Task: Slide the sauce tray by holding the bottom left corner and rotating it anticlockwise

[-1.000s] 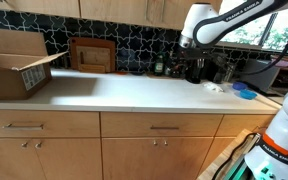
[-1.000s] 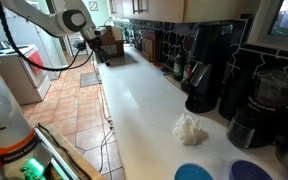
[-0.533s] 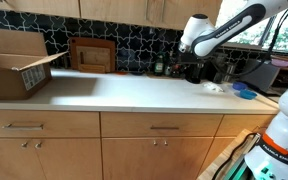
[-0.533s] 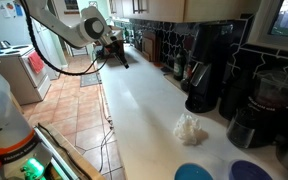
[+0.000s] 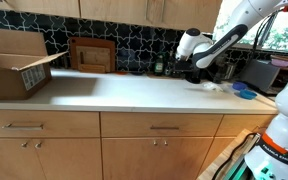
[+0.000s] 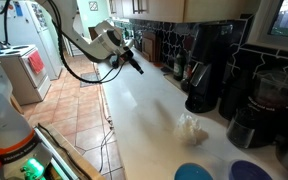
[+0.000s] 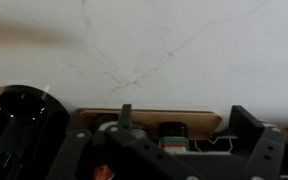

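Observation:
The white counter [image 7: 174, 75] is clear in front of the sauce tray. My gripper should keep moving toward the tray's near edge [image 7: 179, 112] until it gets there, and then close.
The sauce tray [image 7: 199, 118] is a low wooden tray seen in the wrist view at the edge of the white counter. It holds dark bottles, one with a green label [image 7: 171, 138]. My gripper [image 7: 184, 125] is open, its two black fingers spread wide in front of the tray's edge, with nothing between them. In both exterior views the gripper [image 5: 198, 60] [image 6: 134, 64] hangs above the counter near the bottles [image 5: 159, 68] by the tiled backsplash. The tray's rounded corners show at both ends.
A black coffee machine [image 6: 206, 66] stands by the bottles. A crumpled white cloth [image 6: 191, 128] and blue bowls [image 5: 246, 92] lie further along. An open cardboard box [image 5: 14, 68] and a wooden board [image 5: 91, 54] stand at the counter's other end.
The arm has swung down and along the counter toward the bottles and coffee machine; the gripper is now lower and closer to the backsplash.

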Available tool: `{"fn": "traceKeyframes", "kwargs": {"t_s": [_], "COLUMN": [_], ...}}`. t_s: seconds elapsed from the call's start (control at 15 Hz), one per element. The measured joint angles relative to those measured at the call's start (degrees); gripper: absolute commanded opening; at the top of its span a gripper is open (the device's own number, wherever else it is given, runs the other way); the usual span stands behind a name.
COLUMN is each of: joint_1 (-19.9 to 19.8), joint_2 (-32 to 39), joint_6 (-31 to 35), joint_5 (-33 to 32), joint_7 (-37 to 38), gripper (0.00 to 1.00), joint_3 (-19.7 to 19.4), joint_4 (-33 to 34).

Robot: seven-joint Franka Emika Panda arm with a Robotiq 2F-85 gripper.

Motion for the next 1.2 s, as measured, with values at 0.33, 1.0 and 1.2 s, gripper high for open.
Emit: {"fn": "traceKeyframes", "kwargs": {"t_s": [0.33,1.0,1.2], "joint_1": [0.1,0.0,0.0], "joint_2": [9.6,17.6,17.7], "joint_6": [1.4,5.9,5.9], "joint_5": [-11.5,-17.5,-17.5], "joint_7": [9.7,13.4,13.4], "gripper": [1.00,1.00,1.00], "joint_3": [-2.4,-4.9,-4.9], "joint_4": [9.1,17.2,17.5]}}
